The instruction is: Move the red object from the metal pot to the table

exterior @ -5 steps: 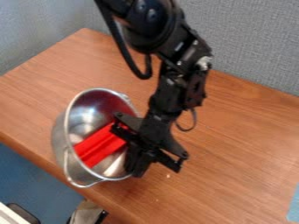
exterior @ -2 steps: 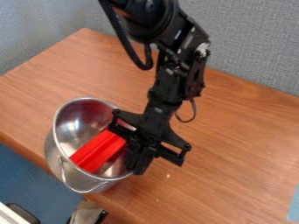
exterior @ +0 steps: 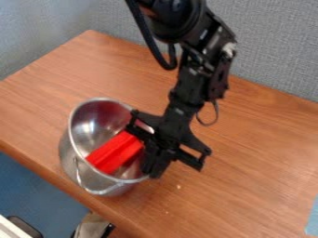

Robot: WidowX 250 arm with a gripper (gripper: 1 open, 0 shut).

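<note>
My gripper is up against the tilting metal pot at its rim (exterior: 132, 180), so I should move back toward the open tabletop (exterior: 187, 192) and let the pot settle upright first.
The metal pot (exterior: 85, 139) sits tilted near the table's (exterior: 74, 74) front-left edge, its shiny inside facing the camera. The red object (exterior: 121, 154) lies slanted inside it, low on the right half. My gripper (exterior: 156, 160) reaches down from the upper right, over the pot's right rim, and sits against the red object's right end. Its jaws look shut. The black fingers hide the rim and the red object's end, so I cannot tell whether they pinch the red object, the rim, or neither.
The brown tabletop stretches behind and to the right of the pot. The table's front edge runs just below and left of the pot, with blue floor beyond. The black arm and its cable (exterior: 187, 56) rise toward the top centre.
The pot and the red object first shifted slightly left and down toward the table edge while my gripper hardly moved, then all three went right and slightly up. The arm has leaned right. The jaws stayed shut.
</note>
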